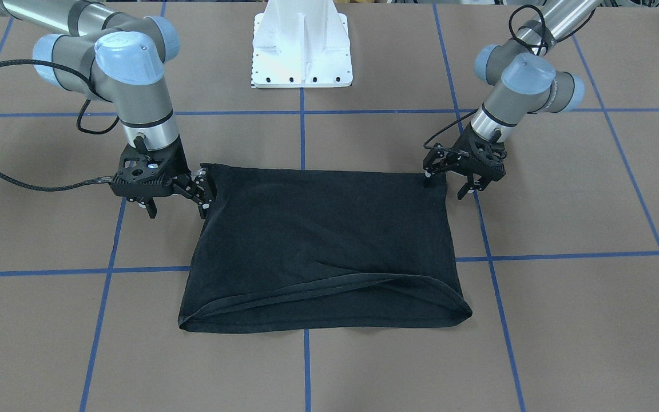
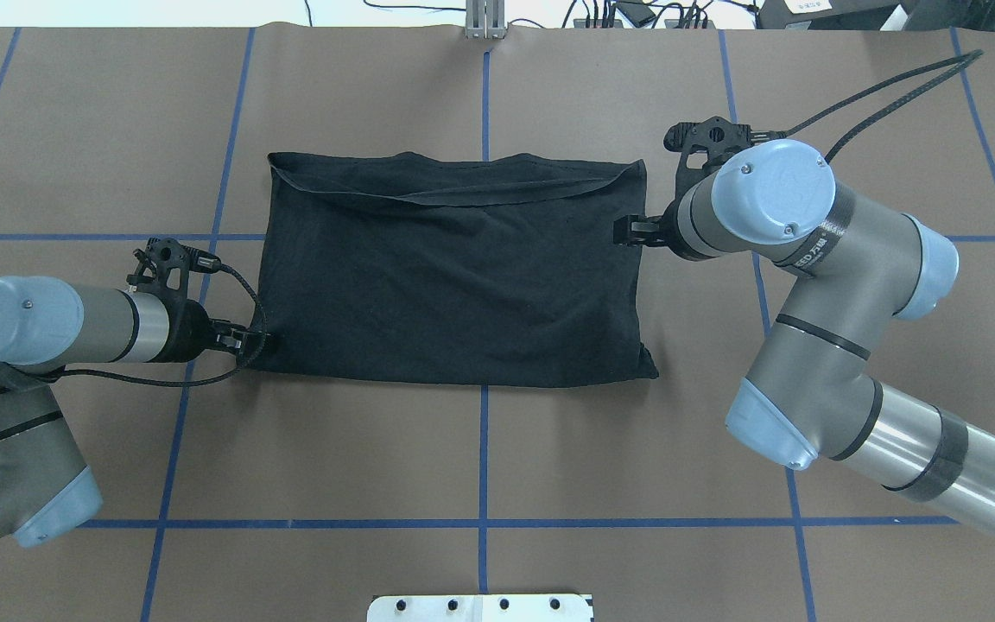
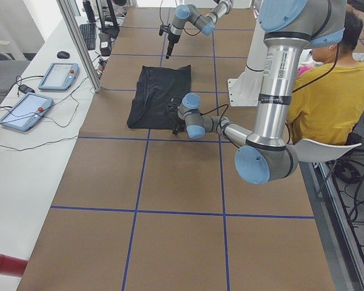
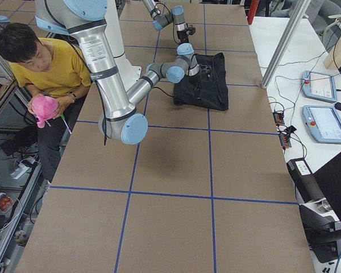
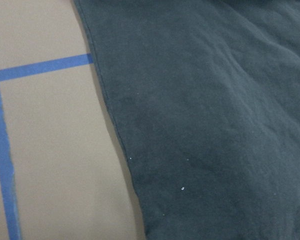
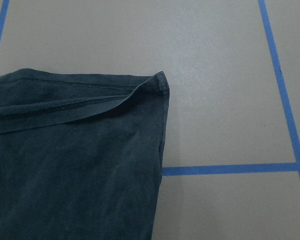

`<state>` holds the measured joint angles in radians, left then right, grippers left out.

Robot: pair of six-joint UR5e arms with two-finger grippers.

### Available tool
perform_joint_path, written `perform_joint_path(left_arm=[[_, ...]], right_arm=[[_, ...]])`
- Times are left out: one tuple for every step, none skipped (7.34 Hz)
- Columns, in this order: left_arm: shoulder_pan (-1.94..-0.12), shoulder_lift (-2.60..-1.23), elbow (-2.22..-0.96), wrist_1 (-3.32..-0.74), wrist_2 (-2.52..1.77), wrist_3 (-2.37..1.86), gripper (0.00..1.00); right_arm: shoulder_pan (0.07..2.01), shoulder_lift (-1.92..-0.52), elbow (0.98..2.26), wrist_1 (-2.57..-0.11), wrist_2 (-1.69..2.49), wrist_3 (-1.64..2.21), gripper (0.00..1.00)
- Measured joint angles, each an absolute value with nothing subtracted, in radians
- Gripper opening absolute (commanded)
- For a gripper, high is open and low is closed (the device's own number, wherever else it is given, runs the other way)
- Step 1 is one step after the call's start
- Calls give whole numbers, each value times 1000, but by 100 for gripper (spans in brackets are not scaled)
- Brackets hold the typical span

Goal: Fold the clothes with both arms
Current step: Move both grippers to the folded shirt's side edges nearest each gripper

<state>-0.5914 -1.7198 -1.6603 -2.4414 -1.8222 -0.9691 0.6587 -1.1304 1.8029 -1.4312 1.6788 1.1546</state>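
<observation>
The whole T-shirt will slide and turn, still folded, when I pull the T-shirt's corner (image 1: 436, 178), because the black T-shirt's folded layers (image 1: 337, 292) lie flat together.
The black T-shirt (image 1: 324, 240) lies folded into a flat rectangle mid-table, print hidden; it also shows in the overhead view (image 2: 454, 268). A curved hem runs along its far edge. My left gripper (image 1: 445, 187) is open and low at the shirt's near left corner, fingers either side of the corner, and also shows in the overhead view (image 2: 247, 339). My right gripper (image 1: 178, 209) is open beside the shirt's right edge, holding nothing; the overhead view (image 2: 624, 229) shows it partly hidden under the wrist. The right wrist view shows the shirt's far right hem corner (image 6: 157, 82).
The white mount base (image 1: 302, 51) stands at the robot's side of the brown table, which is marked with blue tape lines (image 1: 306, 366). A person in yellow (image 3: 337, 91) sits beside the robot. Control tablets (image 3: 24, 109) lie on the white side bench.
</observation>
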Motion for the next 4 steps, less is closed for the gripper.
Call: perform_joint_path(left_arm=[[-586, -1720, -1663, -2449, -1824, -983, 82], [-578, -1721, -1667, -2451, -1825, -991, 81], [-571, -1720, -1671, -2451, -1825, -995, 75], [-566, -1719, -1674, -2451, -1825, -998, 67]], right_arm=[[658, -1131, 1803, -1431, 1678, 1155, 100], [658, -1132, 1803, -1431, 1678, 1154, 100], [658, -1132, 1802, -1431, 1678, 1154, 100], [658, -1132, 1802, -1431, 1678, 1155, 100]])
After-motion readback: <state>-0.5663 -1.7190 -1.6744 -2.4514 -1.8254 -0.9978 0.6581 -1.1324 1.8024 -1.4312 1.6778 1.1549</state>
